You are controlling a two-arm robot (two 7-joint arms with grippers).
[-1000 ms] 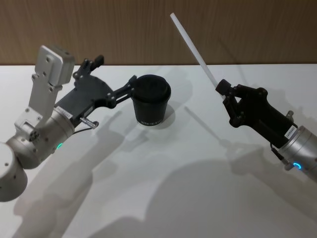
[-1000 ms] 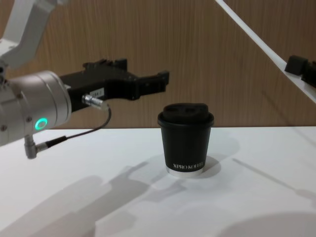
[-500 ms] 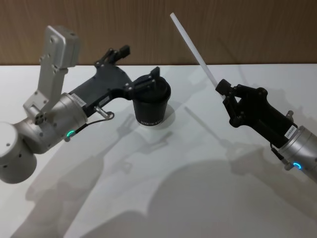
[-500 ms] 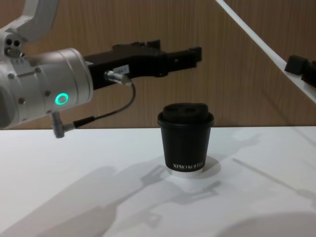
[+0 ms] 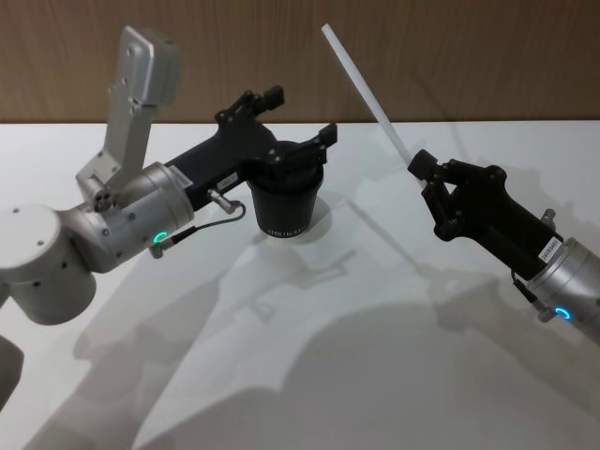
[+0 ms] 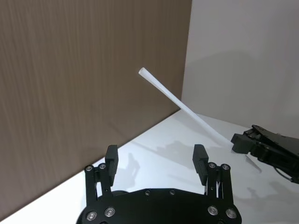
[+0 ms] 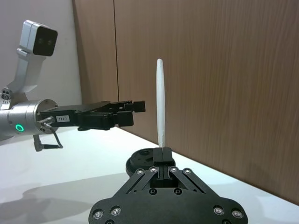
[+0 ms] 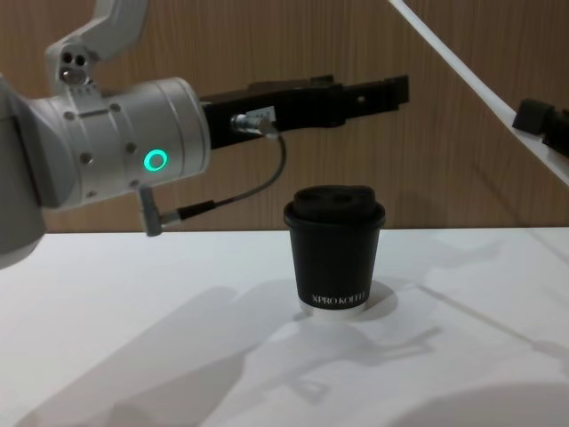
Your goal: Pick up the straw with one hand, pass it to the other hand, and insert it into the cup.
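Observation:
The white straw (image 5: 368,94) is far longer than the black cup (image 5: 285,208) is tall, so I expect its top to poke out when I push it in.
The white straw (image 5: 366,94) slants up and away from my right gripper (image 5: 419,161), which is shut on its lower end, right of the cup. The straw (image 7: 160,102) rises straight out of that gripper's (image 7: 162,151) closed fingers in the right wrist view. The black lidded cup (image 5: 286,192) stands upright on the white table, lettered "XPRO KOFFEE" (image 8: 336,253). My left gripper (image 5: 300,114) hovers open above the cup's lid, fingers pointing toward the straw (image 8: 453,67). In the left wrist view the straw (image 6: 182,106) lies beyond the open left gripper (image 6: 155,154), apart from it.
The white table (image 5: 375,328) spreads out bare around the cup. A brown wood-panel wall (image 5: 469,56) stands behind it. My left arm's silver wrist with a green ring (image 8: 156,160) and a loose dark cable (image 8: 258,182) hangs left of the cup.
My left arm has lifted and swung forward and to the right, from beside the cup to above its lid, nearer the straw. The right gripper, straw and cup have stayed still.

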